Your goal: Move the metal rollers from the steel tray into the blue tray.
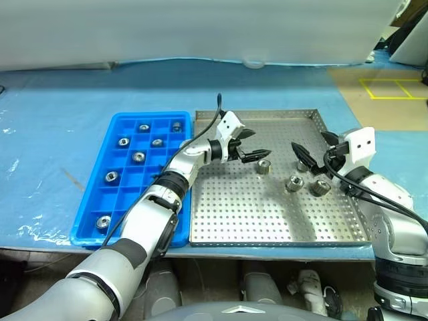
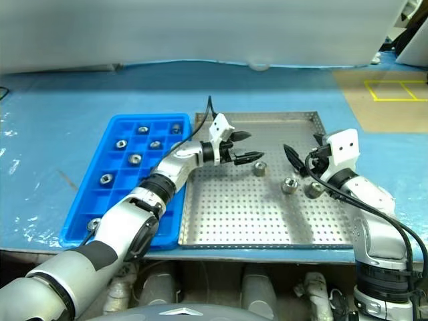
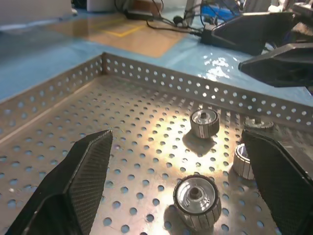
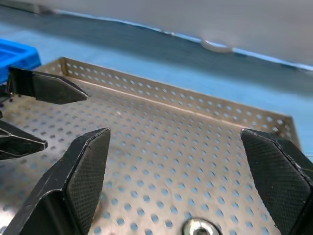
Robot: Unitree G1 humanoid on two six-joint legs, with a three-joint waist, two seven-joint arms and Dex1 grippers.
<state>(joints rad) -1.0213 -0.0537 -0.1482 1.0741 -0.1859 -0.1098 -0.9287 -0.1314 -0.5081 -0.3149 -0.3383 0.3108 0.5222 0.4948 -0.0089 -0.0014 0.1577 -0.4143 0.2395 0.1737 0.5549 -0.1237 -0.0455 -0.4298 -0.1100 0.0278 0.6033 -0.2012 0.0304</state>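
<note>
My left gripper should keep lowering its open fingers, in line with the roller (image 1: 263,166) nearest the blue tray that stands clear of its neighbours, until they straddle its sides (image 3: 197,202).
The steel tray (image 1: 267,221) lies at centre right on the blue table, and several metal rollers stand in its right half, among them one (image 1: 263,166), another (image 1: 294,182) and a third (image 1: 319,188). Left of it, touching, is the blue tray (image 1: 150,116), with several rollers in separate compartments, such as one (image 1: 138,157). My left gripper (image 1: 254,145) reaches across the steel tray, open, just left of the nearest roller (image 3: 195,200). My right gripper (image 1: 313,148) hovers open above the rollers at the tray's right side. A roller (image 4: 198,227) sits below its fingers.
Both trays sit close to the table's front edge. A blue cover (image 1: 53,127) spans the table. Behind it runs a pale wall (image 1: 200,27). Yellow tape (image 1: 394,87) marks a brown patch of the table at the far right.
</note>
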